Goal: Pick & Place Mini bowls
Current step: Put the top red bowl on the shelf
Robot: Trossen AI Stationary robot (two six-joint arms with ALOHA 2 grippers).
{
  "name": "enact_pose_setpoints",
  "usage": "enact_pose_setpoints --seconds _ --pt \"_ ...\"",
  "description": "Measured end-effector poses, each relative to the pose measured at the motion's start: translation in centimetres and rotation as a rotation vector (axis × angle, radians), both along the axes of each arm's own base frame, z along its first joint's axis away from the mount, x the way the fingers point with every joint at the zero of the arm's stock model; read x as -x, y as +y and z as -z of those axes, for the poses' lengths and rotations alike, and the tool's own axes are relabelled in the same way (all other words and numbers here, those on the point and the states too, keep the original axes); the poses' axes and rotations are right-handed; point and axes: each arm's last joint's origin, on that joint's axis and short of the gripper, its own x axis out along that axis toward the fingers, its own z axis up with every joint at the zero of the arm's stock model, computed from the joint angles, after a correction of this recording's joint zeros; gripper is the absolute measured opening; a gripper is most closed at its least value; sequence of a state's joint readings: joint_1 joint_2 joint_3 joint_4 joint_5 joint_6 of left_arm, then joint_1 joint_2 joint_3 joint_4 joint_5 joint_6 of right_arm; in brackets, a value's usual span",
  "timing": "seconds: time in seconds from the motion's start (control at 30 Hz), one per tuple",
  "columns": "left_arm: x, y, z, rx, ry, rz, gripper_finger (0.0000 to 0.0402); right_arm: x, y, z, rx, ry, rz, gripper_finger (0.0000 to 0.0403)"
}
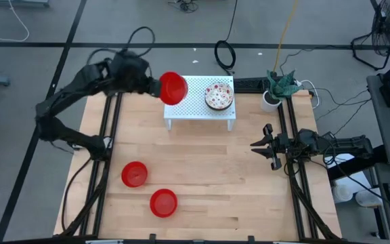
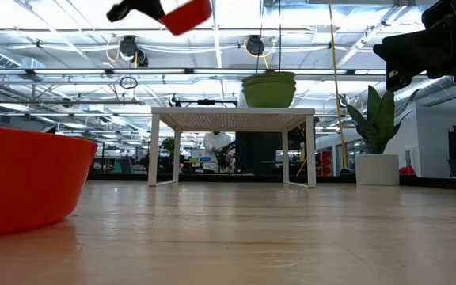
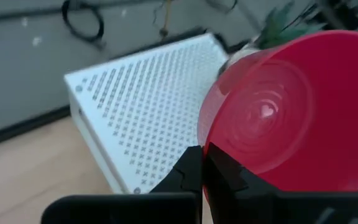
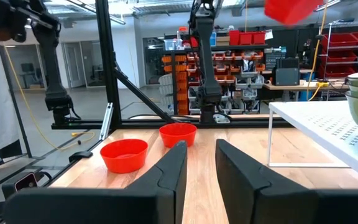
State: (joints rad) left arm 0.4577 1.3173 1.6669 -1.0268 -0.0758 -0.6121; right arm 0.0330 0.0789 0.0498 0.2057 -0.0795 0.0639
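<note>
The red bowl's base (image 1: 175, 89) points toward the white stand's empty half (image 1: 187, 108), so the robot's left gripper should go on levelling the bowl and bringing it down until it sits there.
My left gripper (image 1: 158, 87) is shut on a plain red mini bowl (image 1: 174, 88), high above the left end of a white perforated stand (image 1: 195, 108). In the low view that bowl (image 2: 187, 16) shows well above the stand top. A stack of green mini bowls with a red-patterned white inside sits on the stand's right half. Two more red mini bowls (image 1: 135, 174) (image 1: 163, 202) rest on their bases on the wooden table, near left. My right gripper (image 1: 266, 145) waits open at the table's right side, holding nothing. My left gripper pinches the red bowl's rim (image 3: 211, 163) between its two fingers, one finger on the inner face and one on the outer. The fingers slant downward from the table's left. The bowl is lifted clear and tipped on its side, its hollow facing back toward the wrist.
A white cup with a green plant (image 1: 273, 95) stands just right of the stand at the far edge. Black frame rails (image 1: 107, 156) run along both table sides. Cables lie on the floor beyond the far edge. Bare wood spans the table's middle (image 1: 215, 176).
</note>
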Motion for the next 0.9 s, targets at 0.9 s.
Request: enact_pose_setpoints --seconds 0.9 --pt "-3.0 10.7 9.0 0.494 0.263 -0.079 0.0007 0.0 0.0 0.0 0.000 0.000 0.000 0.0073"
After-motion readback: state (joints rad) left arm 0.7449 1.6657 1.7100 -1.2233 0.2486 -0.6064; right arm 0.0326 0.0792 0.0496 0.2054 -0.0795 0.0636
